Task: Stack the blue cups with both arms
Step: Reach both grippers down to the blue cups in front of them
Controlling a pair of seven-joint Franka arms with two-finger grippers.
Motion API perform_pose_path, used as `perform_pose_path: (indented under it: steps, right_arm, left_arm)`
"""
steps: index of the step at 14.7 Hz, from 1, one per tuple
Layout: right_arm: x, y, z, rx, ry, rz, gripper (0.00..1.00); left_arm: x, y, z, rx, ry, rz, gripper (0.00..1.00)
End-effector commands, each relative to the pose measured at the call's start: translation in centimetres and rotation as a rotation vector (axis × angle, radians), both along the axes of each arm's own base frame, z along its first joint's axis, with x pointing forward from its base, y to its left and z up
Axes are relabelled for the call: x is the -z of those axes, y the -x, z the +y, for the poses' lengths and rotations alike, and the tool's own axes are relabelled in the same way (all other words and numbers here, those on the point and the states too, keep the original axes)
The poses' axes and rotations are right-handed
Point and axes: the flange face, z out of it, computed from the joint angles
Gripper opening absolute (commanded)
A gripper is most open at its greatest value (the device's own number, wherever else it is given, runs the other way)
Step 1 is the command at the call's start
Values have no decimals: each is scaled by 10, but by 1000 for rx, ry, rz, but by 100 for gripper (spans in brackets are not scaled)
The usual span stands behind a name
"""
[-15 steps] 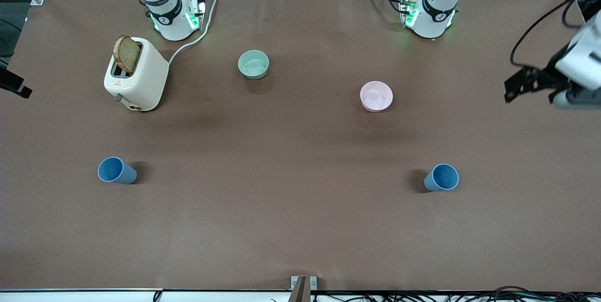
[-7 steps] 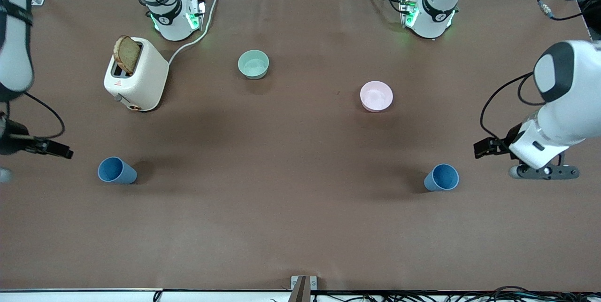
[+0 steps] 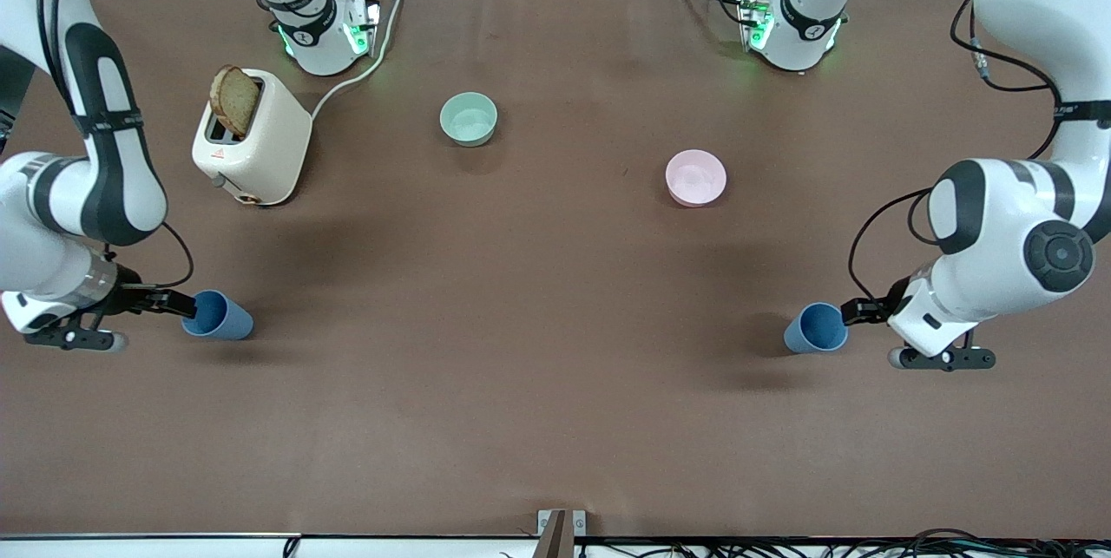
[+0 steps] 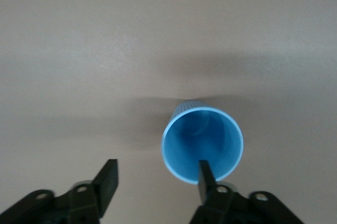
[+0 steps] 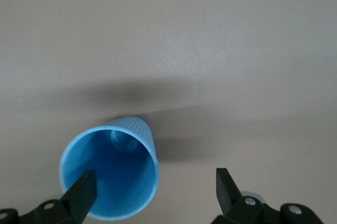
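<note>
My left gripper should first put its cup down in the open middle (image 3: 552,275) as the base, because its blue cup (image 3: 226,317) stands far from the other blue cup.
Two blue cups stand upright on the brown table, both in the part nearer the front camera. One blue cup (image 3: 816,328) is toward the left arm's end, the other blue cup (image 3: 217,317) toward the right arm's end. My left gripper (image 3: 849,312) is open at the rim of its cup (image 4: 202,145). In the left wrist view (image 4: 157,176) one finger (image 4: 206,175) overlaps the cup's mouth. My right gripper (image 3: 184,306) is open at the rim of its cup (image 5: 110,174). In the right wrist view (image 5: 154,187) one finger (image 5: 84,190) overlaps the mouth. Neither cup is gripped.
A cream toaster (image 3: 252,141) with a bread slice stands near the right arm's base, its cable running to the table's back edge. A pale green bowl (image 3: 469,118) and a pink bowl (image 3: 695,177) sit farther from the front camera than the cups.
Both arms have swung in from the table's ends and come down to the cups. The cups, bowls and toaster have not moved.
</note>
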Motion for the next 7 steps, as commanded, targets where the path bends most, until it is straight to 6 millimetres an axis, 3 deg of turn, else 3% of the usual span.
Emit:
perform_pose_path:
  steps: [1,5,7]
  right_arm:
    - [18,1,-1,-17,2,6,100]
    - [39,-3,-1,-19,9,-15,99]
    - [45,-2,-1,-17,7,-8,92]
  left_arm:
    - [15,-8,-6,-39,-10,4,60]
    - [28,-9,-6,-41,-6,10,50]
    - [32,-10,-7,-39,-5,7,47]
